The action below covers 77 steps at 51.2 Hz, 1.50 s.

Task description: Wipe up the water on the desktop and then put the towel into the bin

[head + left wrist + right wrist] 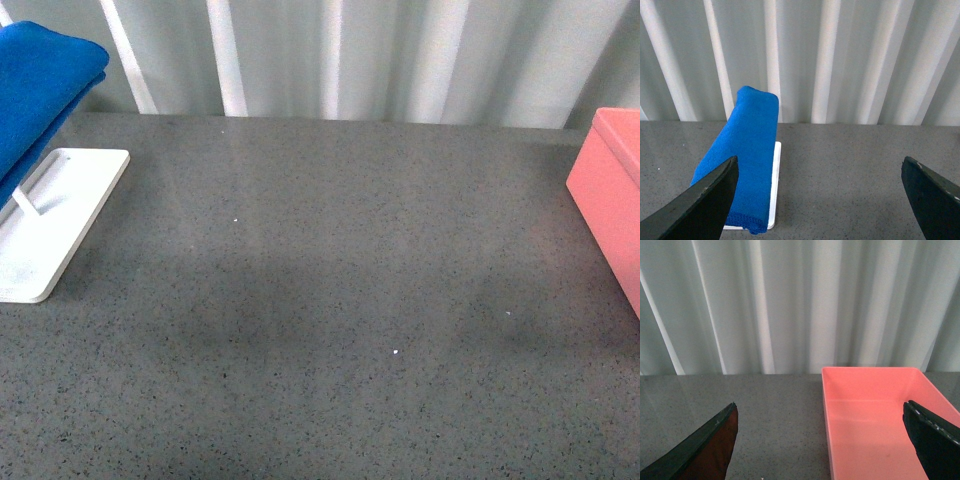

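My gripper will lift off the blue towel [744, 155], and I should expect hidden bars beneath, since a white strut [26, 202] rises from the rack's base under it.
The blue towel [40, 95] hangs folded over a white rack at the far left of the dark speckled desktop [330, 290]. The salmon-pink bin [615, 190] stands at the right edge. Neither arm shows in the front view. In the left wrist view the towel [742, 155] hangs ahead, and my left gripper [822, 200] is open and empty, short of it. In the right wrist view the bin [875, 425] lies ahead, empty inside, and my right gripper [822, 440] is open and empty. A few tiny bright specks [397, 351] lie on the desktop; I cannot tell water from them.
The white rack base [50, 220] lies flat at the left, also in the left wrist view [775, 185]. A pale pleated curtain [350, 60] closes off the back edge of the desktop.
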Motion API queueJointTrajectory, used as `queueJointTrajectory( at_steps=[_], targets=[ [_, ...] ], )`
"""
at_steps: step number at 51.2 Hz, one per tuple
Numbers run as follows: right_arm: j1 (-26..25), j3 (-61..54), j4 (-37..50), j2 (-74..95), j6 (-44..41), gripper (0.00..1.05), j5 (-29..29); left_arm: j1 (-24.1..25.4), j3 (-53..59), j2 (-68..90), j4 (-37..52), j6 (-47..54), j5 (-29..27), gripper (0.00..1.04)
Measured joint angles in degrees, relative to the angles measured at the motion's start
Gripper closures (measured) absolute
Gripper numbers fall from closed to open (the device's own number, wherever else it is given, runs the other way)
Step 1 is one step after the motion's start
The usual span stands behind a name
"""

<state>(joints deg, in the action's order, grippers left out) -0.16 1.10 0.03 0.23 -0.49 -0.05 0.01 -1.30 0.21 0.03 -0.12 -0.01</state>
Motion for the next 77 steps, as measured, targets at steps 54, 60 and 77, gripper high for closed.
queueJointTrajectory(
  at_steps=[54, 60, 77],
  targets=[
    [0.0, 0.0, 0.0, 0.0, 0.0, 0.07, 0.0, 0.0, 0.0, 0.0, 0.0, 0.0, 0.0, 0.07],
    [0.0, 0.0, 0.0, 0.0, 0.0, 0.07, 0.0, 0.0, 0.0, 0.0, 0.0, 0.0, 0.0, 0.07],
    [0.0, 0.0, 0.0, 0.0, 0.0, 0.07, 0.0, 0.0, 0.0, 0.0, 0.0, 0.0, 0.0, 0.07]
  ],
)
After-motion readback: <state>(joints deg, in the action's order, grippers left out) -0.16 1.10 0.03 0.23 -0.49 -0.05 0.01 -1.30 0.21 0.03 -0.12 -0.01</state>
